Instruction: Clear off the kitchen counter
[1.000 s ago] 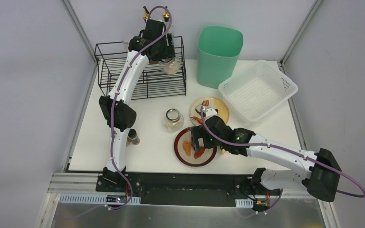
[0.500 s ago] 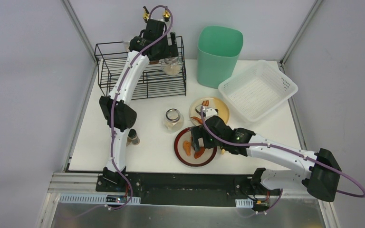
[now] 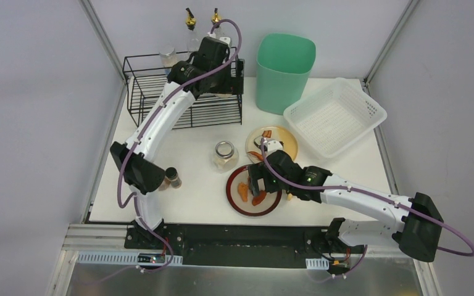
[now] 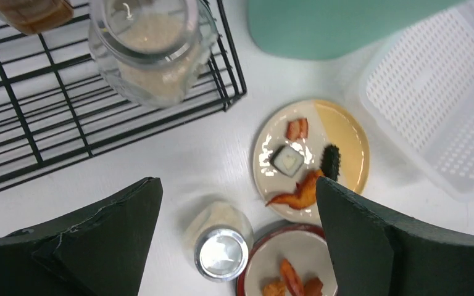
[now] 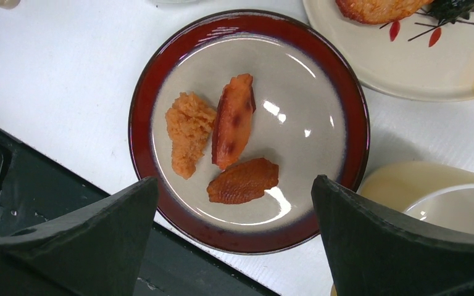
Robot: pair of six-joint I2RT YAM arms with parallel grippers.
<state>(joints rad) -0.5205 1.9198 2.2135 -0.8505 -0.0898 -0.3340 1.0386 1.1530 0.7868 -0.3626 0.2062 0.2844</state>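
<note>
My open fingers are in line with the metal lid of the glass jar (image 3: 226, 163), which stands upright. My left gripper keeps going there until its fingers are on both sides of the lid (image 3: 224, 148).
The white kitchen counter (image 3: 191, 200) holds a glass jar with a metal lid (image 3: 224, 154), a small dark-capped spice bottle (image 3: 173, 177), a cream plate of food scraps (image 3: 282, 146) and a red-rimmed plate (image 3: 239, 206) with three orange food pieces (image 5: 234, 120). My left gripper (image 3: 227, 83) is open and empty above the front right corner of the black wire rack (image 3: 154, 92). A jar of beige grains (image 4: 151, 49) stands inside the rack. My right gripper (image 3: 260, 185) is open and empty, hovering over the red-rimmed plate (image 5: 345, 98).
A green bin (image 3: 285, 71) stands at the back and a white mesh basket (image 3: 336, 117) at the back right. Two oil bottles (image 3: 191, 21) and a small jar (image 3: 168, 57) stand in the back of the rack. A cream cup (image 5: 432, 197) sits beside the red plate.
My left gripper has let go of the beige jar, which now stands in the rack, and has drawn back towards the rack's front right corner. The right arm has not moved.
</note>
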